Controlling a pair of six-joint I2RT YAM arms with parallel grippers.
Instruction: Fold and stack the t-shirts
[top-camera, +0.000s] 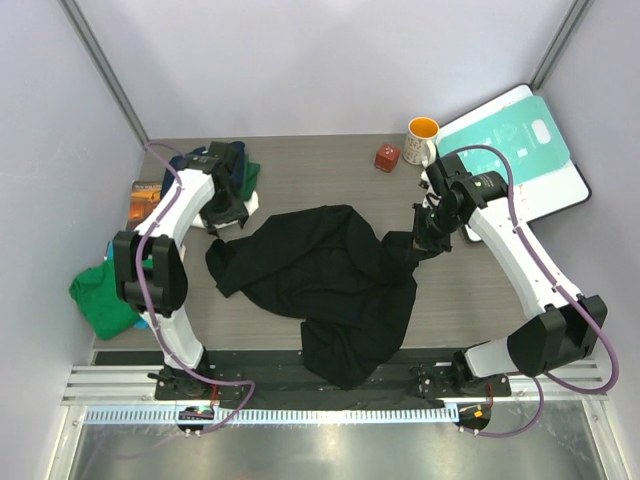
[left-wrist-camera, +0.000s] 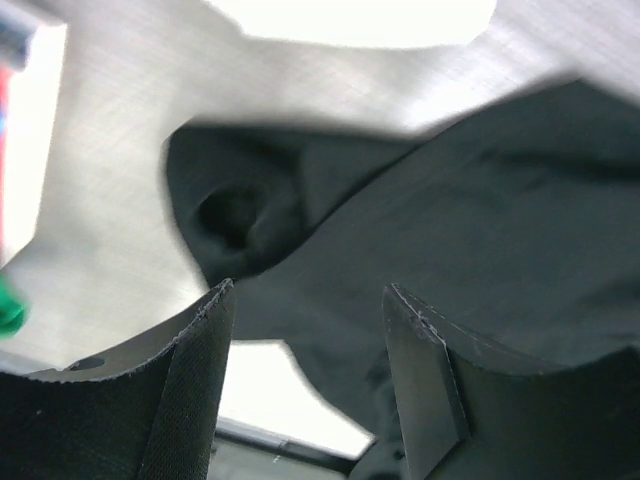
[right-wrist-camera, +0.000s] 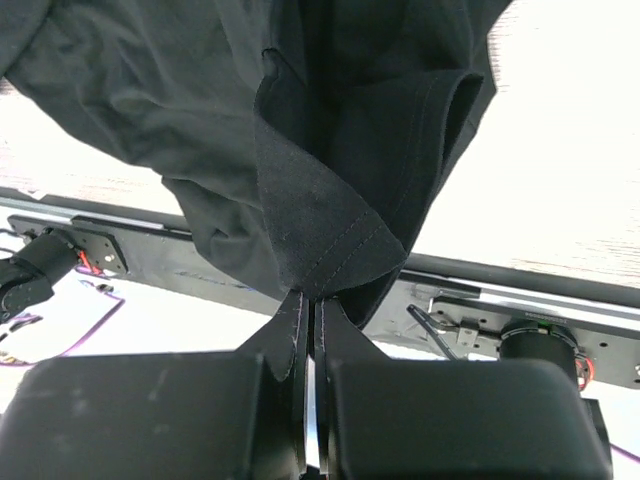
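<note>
I expect the black t-shirt's top to pull tight and its lower flap (top-camera: 350, 350) to hang down when I lift the t-shirt with both grippers, because loose folds (top-camera: 305, 240) stretch between the grippers.
A black t-shirt (top-camera: 320, 275) lies crumpled across the middle of the table, its lower part hanging over the near edge. My right gripper (top-camera: 428, 243) is shut on a stitched hem corner at the shirt's right side; in the right wrist view that black t-shirt (right-wrist-camera: 330, 120) rises bunched out of the closed right gripper (right-wrist-camera: 312, 300). My left gripper (top-camera: 222, 228) hovers at the shirt's upper left corner. In the left wrist view the left gripper (left-wrist-camera: 310, 300) is open, with the black t-shirt (left-wrist-camera: 480, 230) lying beyond its fingers and nothing between them. A green t-shirt (top-camera: 100, 295) lies at the table's left edge.
Navy and green cloth (top-camera: 238, 168) is piled at the back left behind my left arm. A small brown book (top-camera: 145, 197) lies beside it. At the back right stand an orange-lined mug (top-camera: 422, 140), a red cube (top-camera: 387, 157) and a teal-and-white board (top-camera: 520, 150).
</note>
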